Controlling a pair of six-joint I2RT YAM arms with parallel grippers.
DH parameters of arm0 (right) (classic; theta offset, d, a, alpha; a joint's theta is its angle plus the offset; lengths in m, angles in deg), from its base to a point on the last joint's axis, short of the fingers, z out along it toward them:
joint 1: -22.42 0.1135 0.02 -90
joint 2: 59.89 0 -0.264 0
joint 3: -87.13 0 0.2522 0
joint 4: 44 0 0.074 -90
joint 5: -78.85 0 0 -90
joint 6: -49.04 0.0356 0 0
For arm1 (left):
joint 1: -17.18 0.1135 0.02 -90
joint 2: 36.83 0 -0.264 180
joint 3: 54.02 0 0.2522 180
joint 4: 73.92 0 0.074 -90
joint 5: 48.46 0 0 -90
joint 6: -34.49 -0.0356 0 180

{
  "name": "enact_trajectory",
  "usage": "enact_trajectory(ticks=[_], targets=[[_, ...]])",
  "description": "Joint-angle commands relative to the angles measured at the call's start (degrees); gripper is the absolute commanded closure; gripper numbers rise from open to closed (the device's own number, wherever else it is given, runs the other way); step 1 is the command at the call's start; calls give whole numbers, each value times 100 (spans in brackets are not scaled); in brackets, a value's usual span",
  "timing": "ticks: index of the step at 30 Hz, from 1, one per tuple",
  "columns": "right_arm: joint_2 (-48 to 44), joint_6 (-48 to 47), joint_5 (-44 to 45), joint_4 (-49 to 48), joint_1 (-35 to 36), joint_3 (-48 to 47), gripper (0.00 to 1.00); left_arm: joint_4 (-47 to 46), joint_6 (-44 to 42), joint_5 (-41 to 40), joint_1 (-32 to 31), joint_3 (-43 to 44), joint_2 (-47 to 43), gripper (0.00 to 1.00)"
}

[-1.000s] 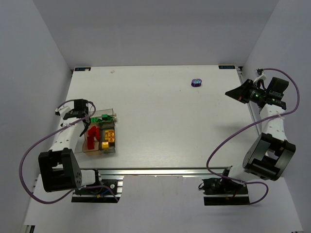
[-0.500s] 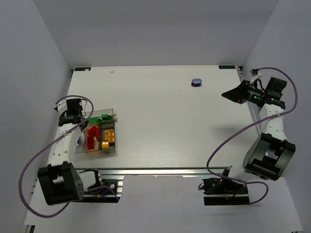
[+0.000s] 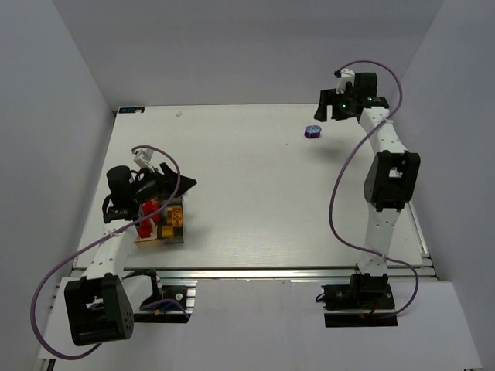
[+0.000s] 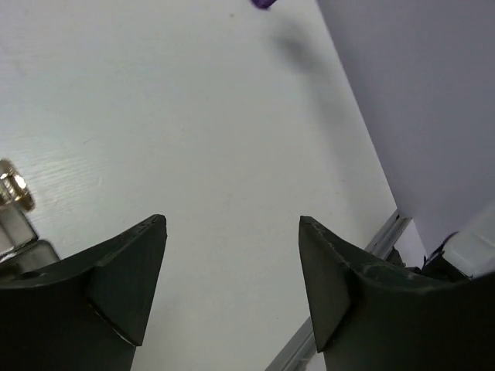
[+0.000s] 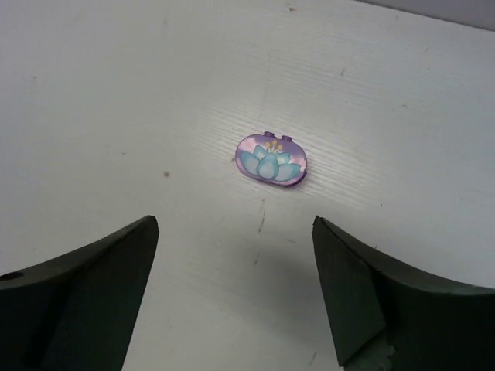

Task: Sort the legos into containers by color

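The purple lego is a long way from the containers [image 3: 161, 224] under my left gripper. Next, my right gripper picks up the lego [image 3: 312, 132] and passes it to my left gripper.
A rounded purple lego [image 5: 272, 160] with a pale blue flower print lies alone on the white table, far right of centre [image 3: 312, 131]. My right gripper [image 5: 232, 228] hangs open just short of it, nothing between its fingers; in the top view the right gripper [image 3: 326, 108] sits beside the piece. The containers [image 3: 151, 239] stand at the near left, holding red legos [image 3: 147, 213] and yellow legos [image 3: 174, 217]. My left gripper [image 3: 186, 184] hovers over their far end, open and empty [image 4: 232, 220], pointing right across the table.
A corner of the clear bin [image 4: 11, 202] shows at the left edge of the left wrist view. Grey walls close in the table on three sides. An aluminium rail [image 3: 255, 272] runs along the near edge.
The right arm swung from the table's right edge to the far side by the purple lego and opened. The left gripper rose from beside the bins, turned rightward and opened.
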Motion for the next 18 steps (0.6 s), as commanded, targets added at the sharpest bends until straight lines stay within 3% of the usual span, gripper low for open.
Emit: enact_trajectory(ticks=[1,3,4,8,12,15,17,18], targets=[[736,-389,1115,796,396,-1528,11,-720,-44,705,-81,-62,-443,20],[905,-1144,1133,657,572,-1605,11,-607,-70,642,-81,-63,-505,20],[870,-2019,959,543,598,-1413,11,-554,-88,598,-81,-55,-497,20],[834,-4041,27,498,529,-1332,12,-465,-114,633,-81,-28,-409,20],[1080,-5611,-343,944,493,-1577,15,-421,-149,589,-81,-37,-417,20],[1431,-5668,181,686,458,-1885,11,-386,-176,554,-81,-46,-426,20],[1686,-4270,953,0,493,-2069,11,-369,-202,519,-81,-46,-444,20],[1687,-4069,1236,93,493,-2271,11,-351,-202,502,-81,-46,-444,20]])
